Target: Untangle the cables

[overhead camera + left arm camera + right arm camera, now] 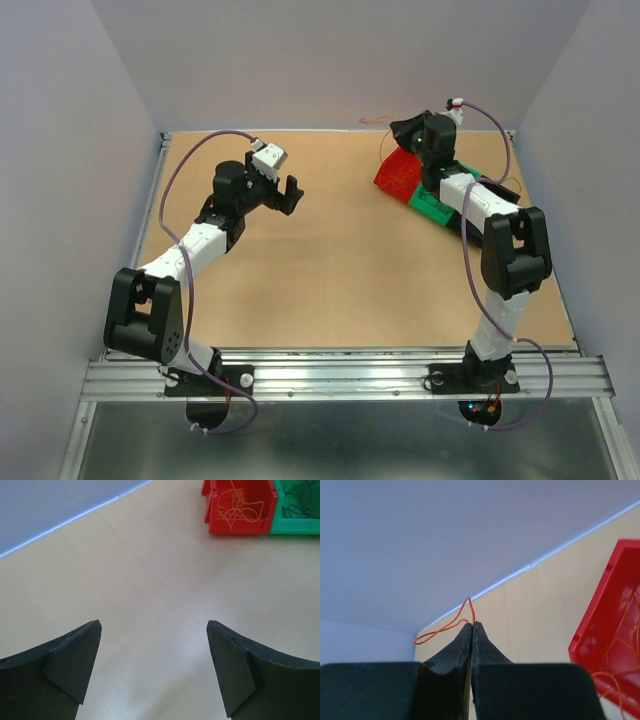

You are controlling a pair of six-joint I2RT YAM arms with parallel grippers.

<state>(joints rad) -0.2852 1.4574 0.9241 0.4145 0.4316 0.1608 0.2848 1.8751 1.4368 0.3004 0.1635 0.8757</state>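
Observation:
The orange-red cable's loop dangles outside the red bin's rim, so my right gripper should swing back and lower the cable deep inside the red bin (399,177) before opening.
My right gripper (472,624) is shut on a thin orange-red cable (447,626) that loops out to the left of its tips, held in the air to the left of the red bin (612,645). In the top view this gripper (402,129) hangs at the far right, above the red bin (398,176), with the orange-red cable (375,121) trailing left. The red bin (240,507) holds several orange-red cables (235,505); the green bin (297,510) holds dark cables (300,502). My left gripper (154,625) stands open over bare table, nothing between its fingers.
The green bin (436,203) touches the red bin at the far right, partly under the right arm. Grey walls close in the table at the back and sides. A metal rail (340,375) runs along the near edge.

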